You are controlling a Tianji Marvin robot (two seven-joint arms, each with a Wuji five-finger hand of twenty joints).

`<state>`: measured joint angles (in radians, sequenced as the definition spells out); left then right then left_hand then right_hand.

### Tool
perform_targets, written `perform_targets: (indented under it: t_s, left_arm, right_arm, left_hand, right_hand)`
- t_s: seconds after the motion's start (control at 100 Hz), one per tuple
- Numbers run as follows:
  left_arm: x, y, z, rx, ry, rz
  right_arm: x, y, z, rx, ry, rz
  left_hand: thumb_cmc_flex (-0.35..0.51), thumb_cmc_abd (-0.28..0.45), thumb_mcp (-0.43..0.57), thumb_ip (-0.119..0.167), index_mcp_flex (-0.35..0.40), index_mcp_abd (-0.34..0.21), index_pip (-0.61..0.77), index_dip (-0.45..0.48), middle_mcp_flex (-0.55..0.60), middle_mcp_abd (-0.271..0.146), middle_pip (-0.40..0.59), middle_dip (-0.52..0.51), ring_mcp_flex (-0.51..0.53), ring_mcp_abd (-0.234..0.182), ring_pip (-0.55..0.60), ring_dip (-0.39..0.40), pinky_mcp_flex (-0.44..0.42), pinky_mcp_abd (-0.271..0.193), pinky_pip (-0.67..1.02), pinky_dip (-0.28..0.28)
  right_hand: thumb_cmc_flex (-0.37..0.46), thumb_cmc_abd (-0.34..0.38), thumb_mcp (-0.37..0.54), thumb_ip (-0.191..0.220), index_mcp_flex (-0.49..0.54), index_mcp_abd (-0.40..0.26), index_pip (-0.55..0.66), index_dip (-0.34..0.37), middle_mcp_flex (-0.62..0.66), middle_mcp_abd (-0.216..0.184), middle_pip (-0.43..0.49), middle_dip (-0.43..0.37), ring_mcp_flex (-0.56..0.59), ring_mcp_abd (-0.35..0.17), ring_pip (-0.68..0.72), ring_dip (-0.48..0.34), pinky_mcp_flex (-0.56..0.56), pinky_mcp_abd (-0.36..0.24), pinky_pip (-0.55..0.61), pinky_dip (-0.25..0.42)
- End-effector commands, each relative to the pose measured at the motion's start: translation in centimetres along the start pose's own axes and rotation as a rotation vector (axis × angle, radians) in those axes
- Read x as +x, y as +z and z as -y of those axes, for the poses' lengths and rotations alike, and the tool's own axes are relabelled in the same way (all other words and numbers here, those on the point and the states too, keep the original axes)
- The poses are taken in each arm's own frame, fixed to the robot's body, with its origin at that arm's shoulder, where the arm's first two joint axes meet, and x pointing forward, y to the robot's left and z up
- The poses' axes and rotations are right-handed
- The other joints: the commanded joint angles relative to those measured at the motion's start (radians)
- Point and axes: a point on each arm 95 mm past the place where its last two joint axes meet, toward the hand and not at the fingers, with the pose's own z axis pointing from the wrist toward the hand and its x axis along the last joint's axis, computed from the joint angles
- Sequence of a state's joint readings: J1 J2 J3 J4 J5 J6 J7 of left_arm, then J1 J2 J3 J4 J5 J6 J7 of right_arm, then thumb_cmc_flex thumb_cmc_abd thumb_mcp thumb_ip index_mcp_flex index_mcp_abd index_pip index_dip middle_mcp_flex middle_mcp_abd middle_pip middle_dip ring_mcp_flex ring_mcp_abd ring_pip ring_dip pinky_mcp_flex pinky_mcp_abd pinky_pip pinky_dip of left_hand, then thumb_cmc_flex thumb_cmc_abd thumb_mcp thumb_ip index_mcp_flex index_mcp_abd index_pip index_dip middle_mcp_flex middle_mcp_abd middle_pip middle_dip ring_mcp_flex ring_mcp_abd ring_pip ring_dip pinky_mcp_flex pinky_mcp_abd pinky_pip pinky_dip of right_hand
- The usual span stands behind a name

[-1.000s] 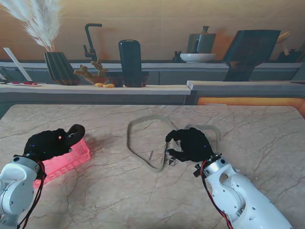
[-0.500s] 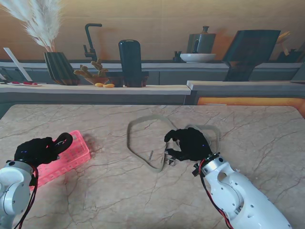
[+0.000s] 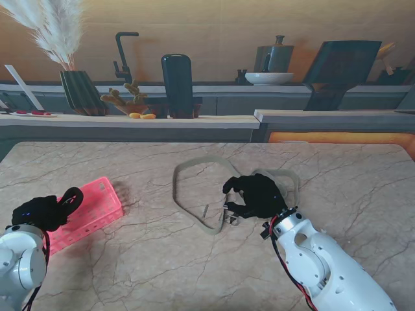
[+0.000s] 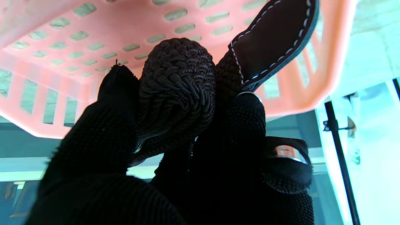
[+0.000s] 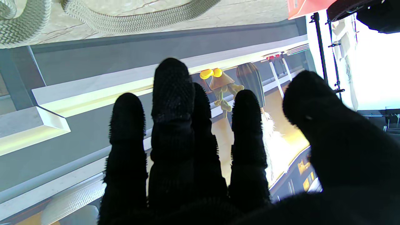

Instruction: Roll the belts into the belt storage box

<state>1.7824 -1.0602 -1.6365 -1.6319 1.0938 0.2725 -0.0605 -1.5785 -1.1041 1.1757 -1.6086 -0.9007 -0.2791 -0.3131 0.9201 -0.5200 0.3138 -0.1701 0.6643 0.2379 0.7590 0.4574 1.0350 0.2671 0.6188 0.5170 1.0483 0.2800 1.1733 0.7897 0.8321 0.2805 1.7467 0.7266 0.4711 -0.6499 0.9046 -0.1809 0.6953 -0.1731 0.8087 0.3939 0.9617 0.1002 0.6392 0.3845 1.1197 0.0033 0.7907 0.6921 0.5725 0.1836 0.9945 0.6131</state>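
My gripper will lift the buckle end, and the strap should then fold over itself while the outer loops stay lying, because the grey belt curves in slack loops.
My left hand is shut on a rolled dark braided belt at the near end of the pink slotted storage box, far left on the table. The left wrist view shows the braided roll and its stitched leather tip pinched in the fingers, with the box right behind. A grey woven belt lies unrolled in loose loops mid-table. My right hand hovers over its right part, fingers apart and holding nothing. The grey belt's strap shows in the right wrist view.
A raised counter ledge runs along the far edge of the marble table. Behind it stand a vase, a dark jar, a tap and a pot. Bare marble lies between the box and the grey belt.
My left hand has drawn back toward me and to the left with the dark belt roll, from over the box to its near end. The right hand has barely moved.
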Motion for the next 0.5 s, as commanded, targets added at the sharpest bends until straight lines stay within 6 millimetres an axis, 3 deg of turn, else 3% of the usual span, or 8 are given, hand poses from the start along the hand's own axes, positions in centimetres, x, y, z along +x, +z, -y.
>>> perform_targets:
  t_s: [0.0, 0.49]
  left_arm:
    - [0.0, -0.1, -0.6, -0.029, -0.013, 0.014]
    - [-0.6, 0.6, -1.7, -0.104, 0.078, 0.106]
  right_arm:
    - [0.1, 0.0, 0.1, 0.004, 0.003, 0.002]
    - [-0.1, 0.0, 0.3, 0.004, 0.004, 0.014]
  left_hand:
    - [0.105, 0.056, 0.148, 0.105, 0.108, -0.065, 0.142, 0.018, 0.043, 0.023, 0.097, 0.000, 0.024, 0.024, 0.021, -0.010, 0.041, -0.043, 0.142, -0.011]
    - [0.122, 0.079, 0.108, 0.110, 0.098, -0.058, 0.139, 0.009, 0.030, 0.031, 0.091, -0.024, 0.002, 0.038, -0.006, -0.027, 0.005, -0.015, 0.113, -0.039]
  right_hand:
    - [-0.027, 0.031, -0.005, 0.016, 0.004, 0.002, 0.021, -0.007, -0.002, -0.008, 0.013, 0.014, -0.018, 0.004, 0.027, -0.008, -0.019, 0.006, -0.010, 0.021]
    - [-0.030, 0.039, -0.003, 0.016, 0.004, 0.002, 0.024, -0.010, -0.001, -0.008, 0.013, 0.014, -0.020, 0.007, 0.027, -0.008, -0.019, 0.006, -0.009, 0.021]
